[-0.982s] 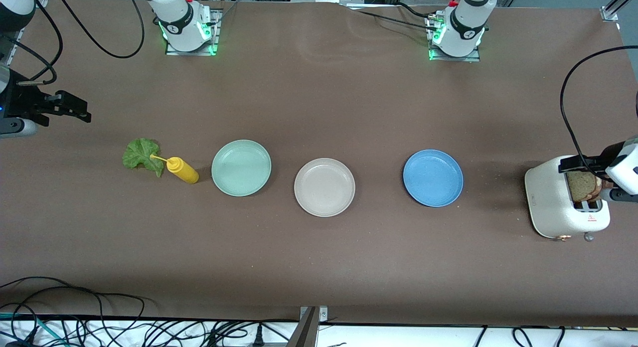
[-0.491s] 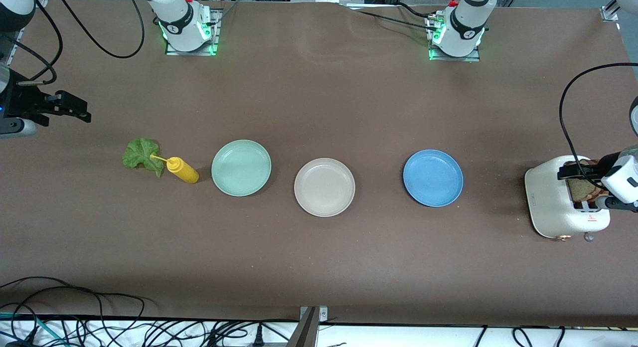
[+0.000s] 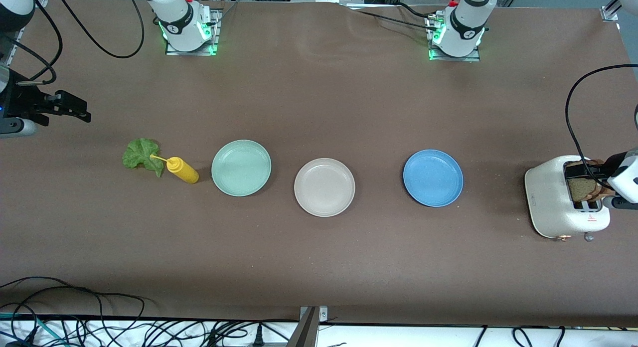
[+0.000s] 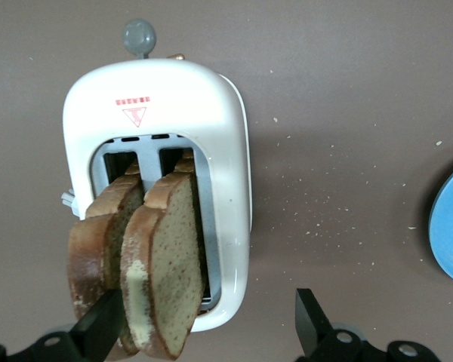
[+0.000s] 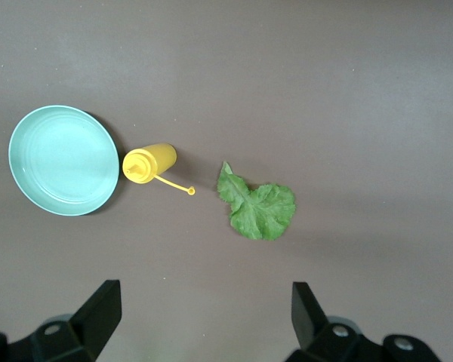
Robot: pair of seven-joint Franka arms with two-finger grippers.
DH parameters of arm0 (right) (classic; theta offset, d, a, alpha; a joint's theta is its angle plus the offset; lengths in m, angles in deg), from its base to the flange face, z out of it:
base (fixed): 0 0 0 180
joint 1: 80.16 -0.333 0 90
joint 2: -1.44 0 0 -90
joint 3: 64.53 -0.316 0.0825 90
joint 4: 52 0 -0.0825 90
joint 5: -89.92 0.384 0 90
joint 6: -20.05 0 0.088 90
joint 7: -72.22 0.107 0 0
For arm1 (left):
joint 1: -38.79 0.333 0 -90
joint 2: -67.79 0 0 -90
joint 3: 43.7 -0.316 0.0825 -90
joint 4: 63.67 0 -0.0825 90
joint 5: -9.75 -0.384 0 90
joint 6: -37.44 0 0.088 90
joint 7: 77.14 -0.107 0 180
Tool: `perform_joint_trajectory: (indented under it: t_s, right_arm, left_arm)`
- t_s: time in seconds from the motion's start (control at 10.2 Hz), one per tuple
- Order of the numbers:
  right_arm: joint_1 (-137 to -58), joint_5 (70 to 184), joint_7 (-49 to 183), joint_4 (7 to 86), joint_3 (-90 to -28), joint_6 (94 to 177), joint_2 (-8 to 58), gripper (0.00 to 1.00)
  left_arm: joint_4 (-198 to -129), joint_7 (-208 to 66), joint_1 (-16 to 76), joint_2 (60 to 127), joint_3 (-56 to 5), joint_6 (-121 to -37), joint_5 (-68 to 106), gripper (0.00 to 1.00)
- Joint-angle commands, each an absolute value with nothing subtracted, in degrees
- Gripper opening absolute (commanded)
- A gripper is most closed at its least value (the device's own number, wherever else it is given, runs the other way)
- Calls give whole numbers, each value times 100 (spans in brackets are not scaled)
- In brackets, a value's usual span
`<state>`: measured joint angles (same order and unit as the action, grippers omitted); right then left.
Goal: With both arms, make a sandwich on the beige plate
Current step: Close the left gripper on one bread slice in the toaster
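Observation:
Next, my left gripper moves over and straddles the slice nearer the blue plate (image 4: pixel 166 260) first, because the bread slices (image 4: pixel 100 245) sit too far toward one of its fingers.
Two brown bread slices (image 3: pixel 583 188) stand in the slots of a white toaster (image 3: pixel 548 202) at the left arm's end of the table. In the left wrist view the two slices (image 4: pixel 174 256) stick up out of the toaster (image 4: pixel 181 98). My left gripper (image 3: pixel 590 187) is open low over the toaster; in its wrist view (image 4: pixel 204 332) one finger lies by the slices and the other hangs wide over bare table. The lettuce leaf (image 3: pixel 142 155) lies near the right arm's end. My right gripper (image 3: pixel 82 112) waits open and empty, high above the leaf (image 5: pixel 258 210). The beige plate (image 3: pixel 324 187) is empty mid-table.
A yellow squeeze bottle (image 3: pixel 183 170) lies between the lettuce and a mint-green plate (image 3: pixel 241 167). A blue plate (image 3: pixel 432 177) sits between the beige plate and the toaster. Cables run along the table's front edge.
My left gripper has come down closer onto the toaster and the bread slices. The right arm has not moved.

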<state>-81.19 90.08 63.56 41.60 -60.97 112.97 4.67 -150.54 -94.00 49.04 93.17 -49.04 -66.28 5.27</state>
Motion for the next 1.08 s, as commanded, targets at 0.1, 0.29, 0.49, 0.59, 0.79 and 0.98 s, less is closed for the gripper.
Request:
perform_joint_trajectory:
  t_s: [0.1, 0.29, 0.49, 0.59, 0.79, 0.98]
  right_arm:
    - [-8113, 9080, 6290, 4020, -6101, 11103, 495, 100]
    - [-8122, 9080, 6029, 4028, -6110, 10910, 495, 100]
    - [-8122, 9089, 5326, 4037, -6110, 10838, 504, 100]
    - [-8139, 9089, 5306, 4028, -6119, 10847, 504, 100]
    - [-8139, 9088, 5315, 4028, -6128, 10838, 504, 100]
    - [-8139, 9089, 5306, 4028, -6128, 10838, 504, 100]
  left_arm:
    - [-14945, -9595, 5065, 9451, -4862, -6889, 403, 100]
    - [-14945, -9542, 5057, 9513, -4853, -6908, 439, 100]
    - [-14937, -9454, 4977, 9513, -4827, -6899, 430, 100]
    - [-14936, -9411, 4882, 9521, -4827, -6899, 386, 100]
    - [-14936, -9393, 4819, 9530, -4827, -6899, 377, 100]
    - [-14936, -9488, 4854, 9539, -4835, -6899, 369, 100]
